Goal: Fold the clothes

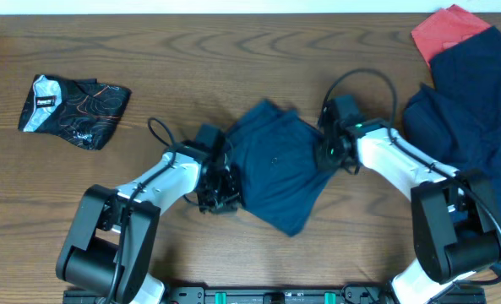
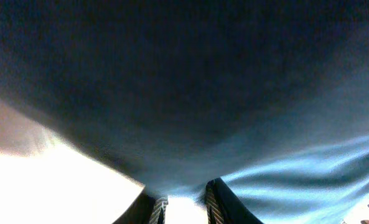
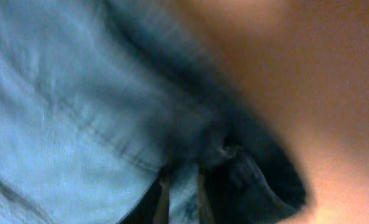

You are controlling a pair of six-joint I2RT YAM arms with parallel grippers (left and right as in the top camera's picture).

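My right gripper is holding the navy garment [image 1: 274,165] far from the black garment [image 1: 74,111], so it should let go and my left gripper should carry the navy garment over to the black one.
A dark navy garment [image 1: 275,165] lies partly folded in the middle of the table. My left gripper [image 1: 220,187] is at its left edge, shut on the cloth; in the left wrist view the navy fabric [image 2: 190,93] fills the frame above the narrow fingers [image 2: 184,208]. My right gripper [image 1: 328,145] is at its right edge, shut on the cloth; in the right wrist view a fold of navy fabric [image 3: 78,99] sits between the fingers [image 3: 181,199]. More navy garments [image 1: 474,101] are piled at the right. A red one [image 1: 446,29] lies at the far right. A small black, silver-patched one [image 1: 73,105] lies at the left.
The wooden table [image 1: 191,51] runs under everything. The pile at the right lies next to my right arm's base [image 1: 453,228]. My left arm's base [image 1: 106,236] stands at the front left.
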